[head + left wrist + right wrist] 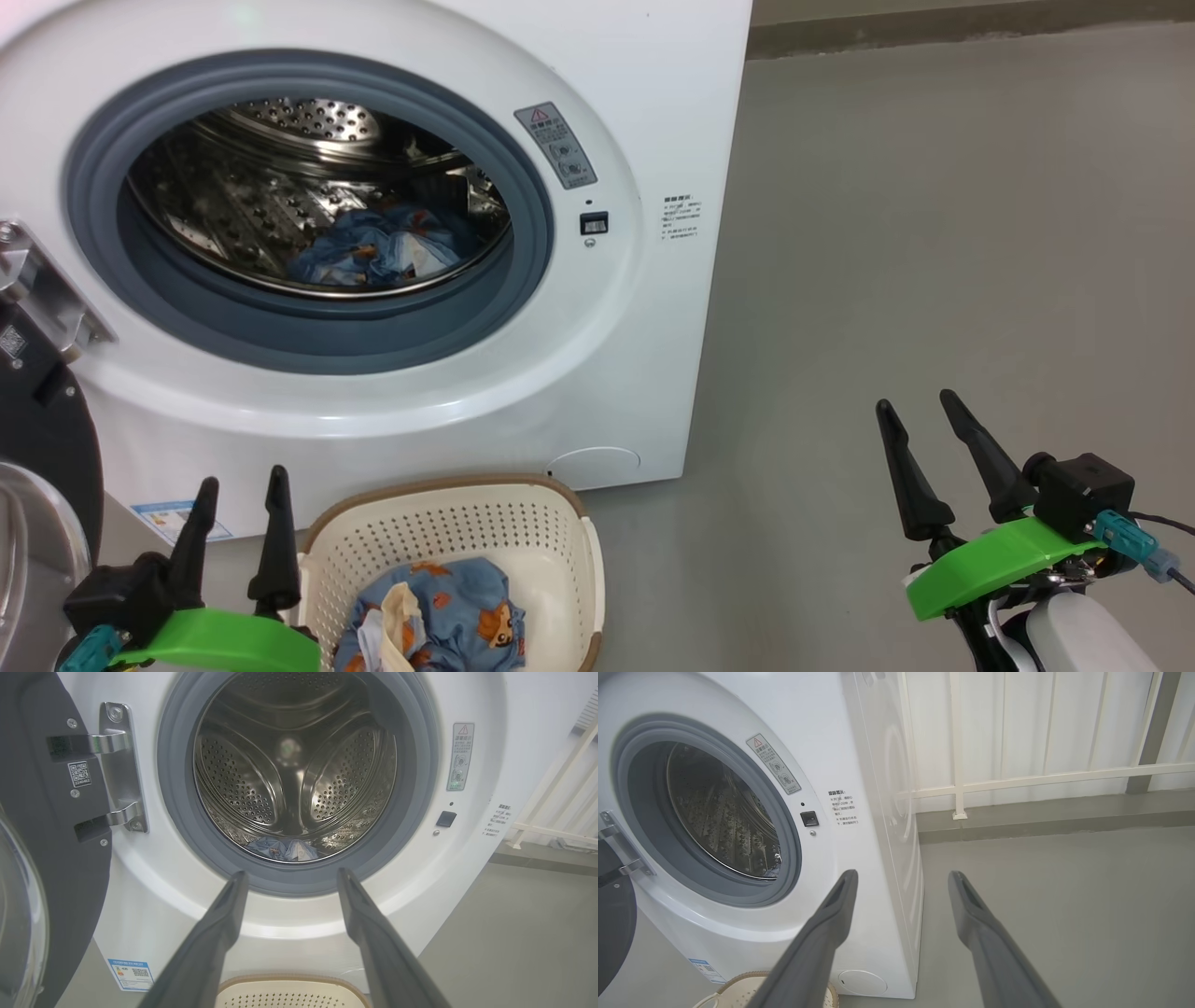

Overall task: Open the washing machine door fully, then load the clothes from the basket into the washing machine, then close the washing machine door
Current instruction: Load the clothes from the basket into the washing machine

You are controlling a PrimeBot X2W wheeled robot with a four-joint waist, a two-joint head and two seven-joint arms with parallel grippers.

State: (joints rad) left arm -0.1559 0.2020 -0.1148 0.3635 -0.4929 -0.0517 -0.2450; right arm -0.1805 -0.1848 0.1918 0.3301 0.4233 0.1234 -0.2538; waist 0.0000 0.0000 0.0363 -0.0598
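The blue clothes (454,614) are bunched up in one heap on the cream basket's bottom (557,614), so the whole heap will rise together when I lift.
The white washing machine (616,84) stands with its door (42,439) swung wide to the left on a steel hinge (117,765). Light-blue clothes (378,250) lie low in the steel drum (289,774). On the floor in front sits the cream basket (551,551), with more blue clothes (448,607) printed with orange animals inside. My left gripper (241,485) hovers open just left of the basket, fingers pointing at the machine. Out to the right over bare floor, my right gripper (920,406) is open and holds nothing.
Grey floor (934,233) stretches to the right of the machine. A white railing (1017,779) and wall run behind it. The open door's glass bowl (18,914) bulges at the far left, close to my left arm.
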